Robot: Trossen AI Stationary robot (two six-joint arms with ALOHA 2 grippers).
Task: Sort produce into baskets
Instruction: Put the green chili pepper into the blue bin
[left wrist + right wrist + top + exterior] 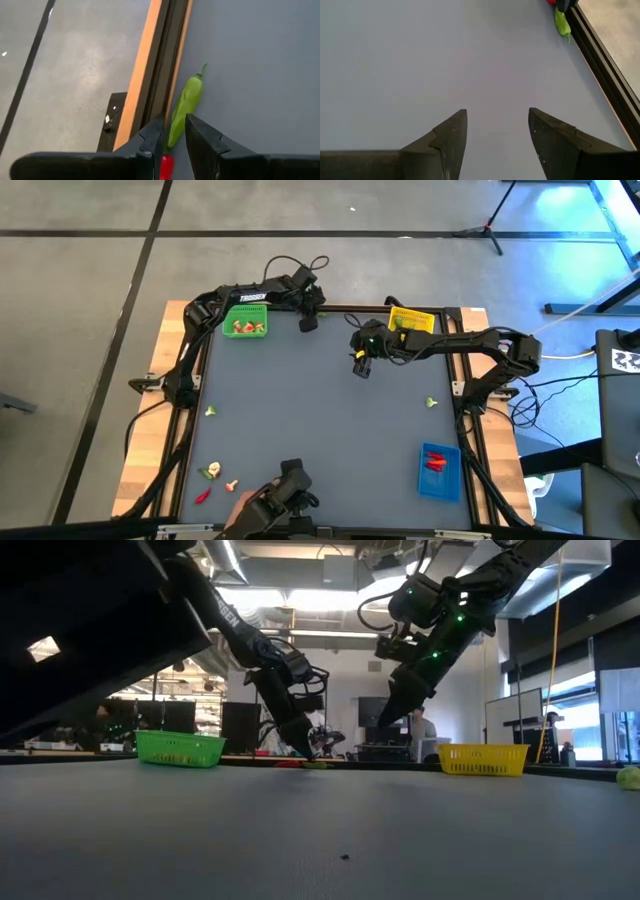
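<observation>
The green pepper slants (176,109) against the far rail and is crooked to my left gripper's fingers. I should open them, move back and pinch the pepper's middle (186,104) squarely.
A green chili-like pepper (186,100) lies on the grey table against the far edge rail, with a small red piece (166,165) beside its tip end. My left gripper (174,135) is down at that end, its fingers above it; it also shows in the high view (308,320). My right gripper (360,366) is open and empty above the table's far middle. The green basket (245,320) holds a few pieces, the yellow basket (412,319) stands at the far right, and the blue basket (440,470) holds red pieces. My left gripper holds nothing, and the green pepper's tip end (175,131) lies free beneath its two fingers. The fingers slant down from above the pepper, whose stem end points away from them. The pepper lies on the table beside the far rail.
Loose pieces lie at the near left corner (212,472), with one green piece by the left edge (210,412) and one by the right edge (432,402). A person's hand (238,502) and a dark device (288,490) are at the near edge.
</observation>
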